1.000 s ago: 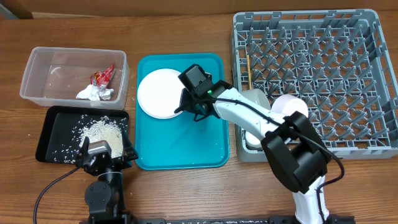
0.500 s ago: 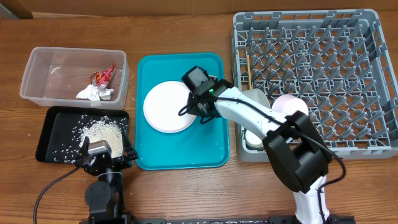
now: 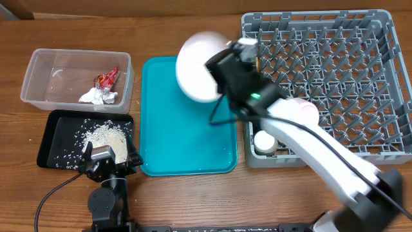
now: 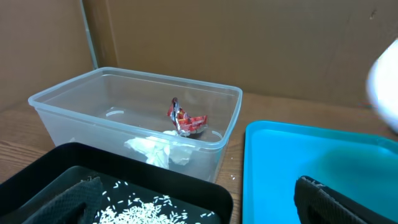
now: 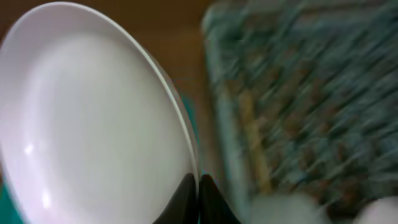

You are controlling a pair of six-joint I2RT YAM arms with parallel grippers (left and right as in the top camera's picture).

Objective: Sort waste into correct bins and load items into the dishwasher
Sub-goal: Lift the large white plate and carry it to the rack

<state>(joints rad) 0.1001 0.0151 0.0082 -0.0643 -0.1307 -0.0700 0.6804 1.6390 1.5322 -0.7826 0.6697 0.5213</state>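
Note:
The white plate hangs tilted over the teal tray from its rack-side rim (image 3: 217, 62), so my right gripper should lay it across the grey dish rack (image 3: 322, 67) and regrasp before standing it.
My right gripper (image 3: 222, 71) is shut on the rim of a white plate (image 3: 196, 67) and holds it lifted and tilted above the far right of the teal tray (image 3: 187, 148), beside the grey dish rack (image 3: 328, 84). In the right wrist view the plate (image 5: 93, 118) fills the left and the fingertips (image 5: 198, 199) pinch its edge. The clear tub (image 3: 74, 78) holds the red wrapper (image 3: 107, 78) and white tissue (image 3: 98, 96). The black tray (image 3: 55, 138) holds rice (image 3: 103, 135). My left gripper (image 4: 199, 211) rests open over the black tray's corner.
A small white cup (image 3: 264, 140) and a pale bowl (image 3: 301, 109) sit at the rack's near left corner. Chopsticks (image 3: 256, 67) lie along the rack's left wall. Bare wood table surrounds the trays.
My right gripper has lifted the white plate off the teal tray and carried it up and toward the rack, tilting it on edge. The left arm has not moved.

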